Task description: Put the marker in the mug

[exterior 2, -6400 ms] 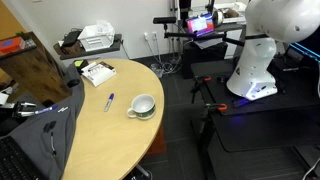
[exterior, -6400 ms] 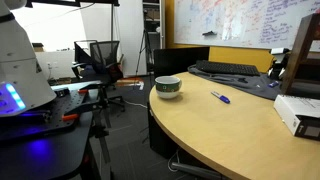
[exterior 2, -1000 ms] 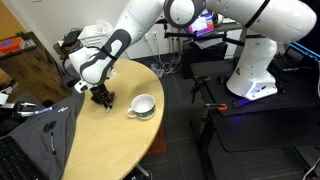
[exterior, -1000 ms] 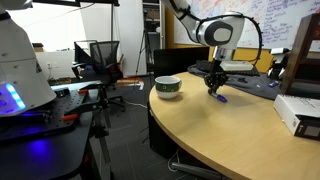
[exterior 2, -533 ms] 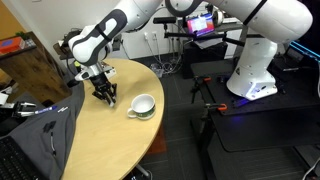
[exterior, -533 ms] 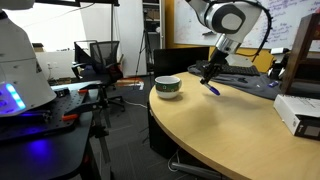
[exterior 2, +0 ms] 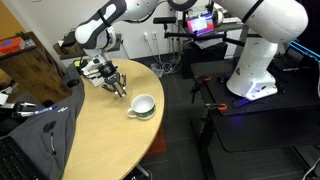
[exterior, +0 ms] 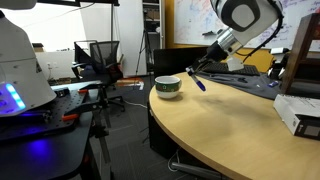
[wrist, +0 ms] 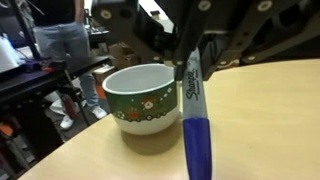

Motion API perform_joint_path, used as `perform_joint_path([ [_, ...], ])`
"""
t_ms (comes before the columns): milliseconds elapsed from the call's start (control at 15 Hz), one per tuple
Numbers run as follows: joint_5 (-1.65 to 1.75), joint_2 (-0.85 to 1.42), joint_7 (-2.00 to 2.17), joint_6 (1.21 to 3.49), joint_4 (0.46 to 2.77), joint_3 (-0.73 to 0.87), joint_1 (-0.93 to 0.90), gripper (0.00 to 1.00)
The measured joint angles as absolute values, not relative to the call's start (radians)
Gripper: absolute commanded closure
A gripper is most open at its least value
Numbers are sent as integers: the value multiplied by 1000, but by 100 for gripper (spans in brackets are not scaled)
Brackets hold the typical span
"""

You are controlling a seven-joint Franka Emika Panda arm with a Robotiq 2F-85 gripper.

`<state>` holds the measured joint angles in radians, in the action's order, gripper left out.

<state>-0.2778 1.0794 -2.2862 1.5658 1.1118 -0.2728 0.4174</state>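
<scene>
The marker's blue end [exterior: 201,86] is hanging low next to the mug's side. Next, my gripper raises the marker and tilts it over the mug's opening [exterior 2: 143,103] before it lowers the marker in.
My gripper [exterior: 197,74] hangs above the table, shut on the blue marker [wrist: 193,120], which points down from between the fingers [wrist: 184,40] in the wrist view. The marker [exterior: 199,83] shows as a short blue stick below the gripper, just beside the mug [exterior: 168,87] and about level with it. The mug [wrist: 144,98] is white inside with a dark green patterned band; it stands on the table close behind the marker. In an exterior view the gripper [exterior 2: 119,87] is held over the table a little away from the mug [exterior 2: 141,105].
A keyboard [exterior: 232,70] and dark items lie at the table's far side, and a white box [exterior: 298,113] sits near its edge. A dark cloth lies on the table. Office chairs [exterior: 97,58] and a large white robot base [exterior 2: 262,60] stand around the table.
The arm has lifted the marker off the table and carried it toward the mug over the last second. The mug has not moved.
</scene>
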Motion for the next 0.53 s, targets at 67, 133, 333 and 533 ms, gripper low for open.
perform_joint_path([
  [67,-299,1079,-2323,1517,1112,-273,419,94],
  [133,-320,1077,-2358,1468,1112,-273,421,94],
  [333,-366,1058,-2451,1303,1112,-273,424,94],
  [533,-397,1040,-2534,1123,1116,-270,426,94],
])
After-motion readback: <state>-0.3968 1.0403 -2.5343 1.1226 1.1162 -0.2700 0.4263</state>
